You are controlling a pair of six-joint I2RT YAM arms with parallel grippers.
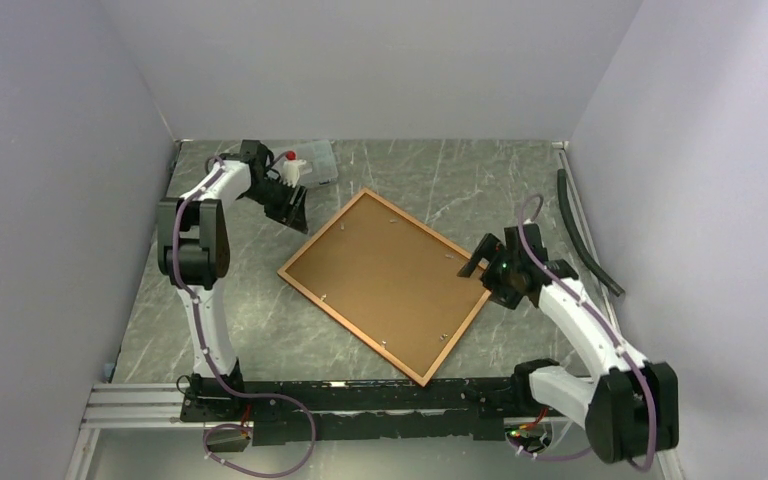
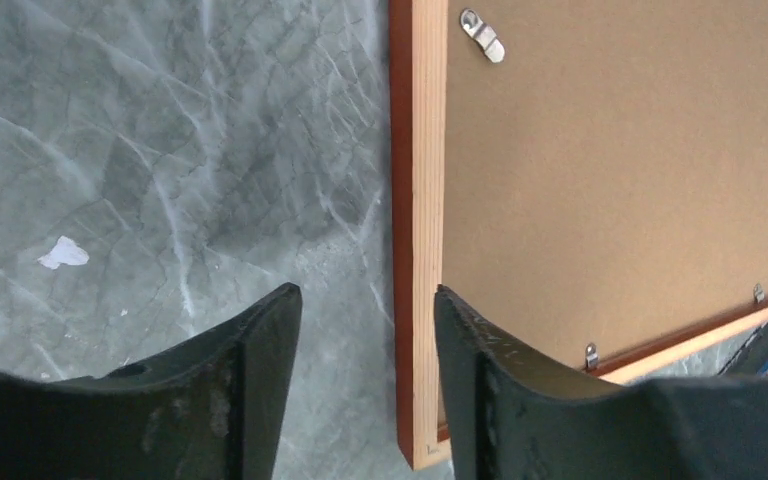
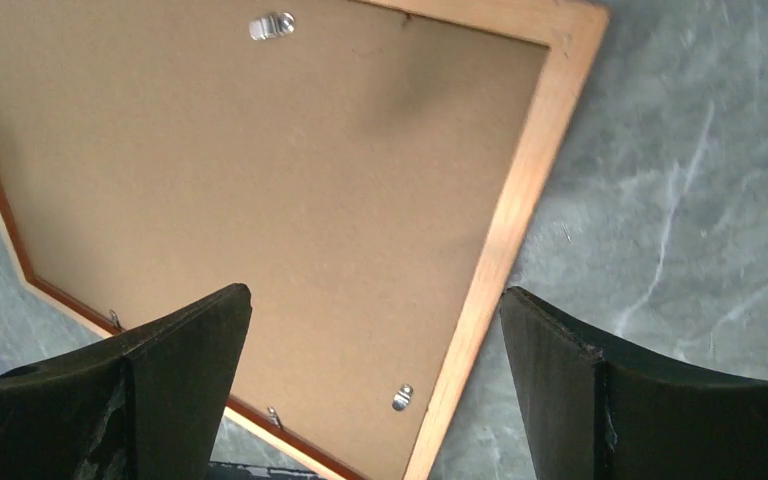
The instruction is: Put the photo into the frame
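Next, I turn the frame (image 1: pixel 385 285) straight, as it lies crooked between my grippers, before my closed left gripper rests against the frame's border (image 1: pixel 331 222) and my right gripper turns a clip.
The frame (image 1: pixel 352 330) lies face down in the middle of the table, turned like a diamond, with the brown backing board (image 1: pixel 385 280) filling it and small metal clips along its edges. The photo is hidden. My left gripper (image 1: pixel 298 215) is open at the frame's upper-left edge. In the left wrist view (image 2: pixel 367 300) the wooden border (image 2: pixel 418 200) runs between its fingers. My right gripper (image 1: pixel 472 262) is open and empty over the frame's right corner. In the right wrist view (image 3: pixel 375 295) the border (image 3: pixel 520 200) and a clip (image 3: pixel 402 397) lie between its fingers.
A clear plastic box (image 1: pixel 312 165) stands at the back left behind my left arm. A black strip (image 1: pixel 585 235) lies along the right wall. A small white scrap (image 2: pixel 63 253) lies on the grey marbled table left of the frame. Walls close in the sides and the back.
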